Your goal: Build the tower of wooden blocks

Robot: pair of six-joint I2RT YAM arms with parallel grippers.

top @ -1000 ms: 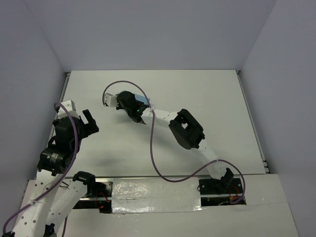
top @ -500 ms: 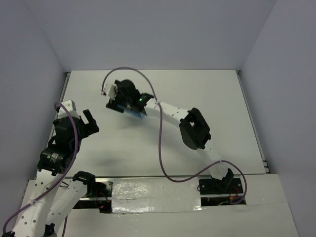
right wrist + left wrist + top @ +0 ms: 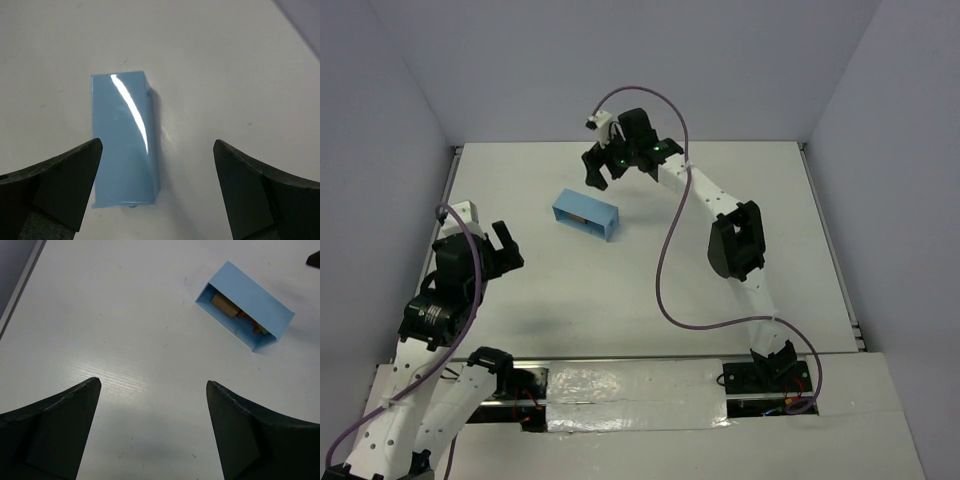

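The light blue box surrounds the wood blocks, so my right gripper should first grip the box across its width, tip the blocks out onto the table and put the box aside.
The wood blocks lie inside a light blue box that rests on its side; tan, reddish and green pieces show through its open face. The box lies left of the table's middle. In the right wrist view only the box's glossy shut side shows. My right gripper hangs open above and behind the box, holding nothing. Near the left edge my left gripper stands open over bare table, well short of the box. The tower is out of view.
The white table is walled by grey panels at the back and both sides, with a raised rim on the left. A purple cable loops from the right arm over the table's near half.
My right gripper has opened and let go of the blue box, which now lies on the table. That arm has swung up and back toward the far edge. The left arm has stayed put.
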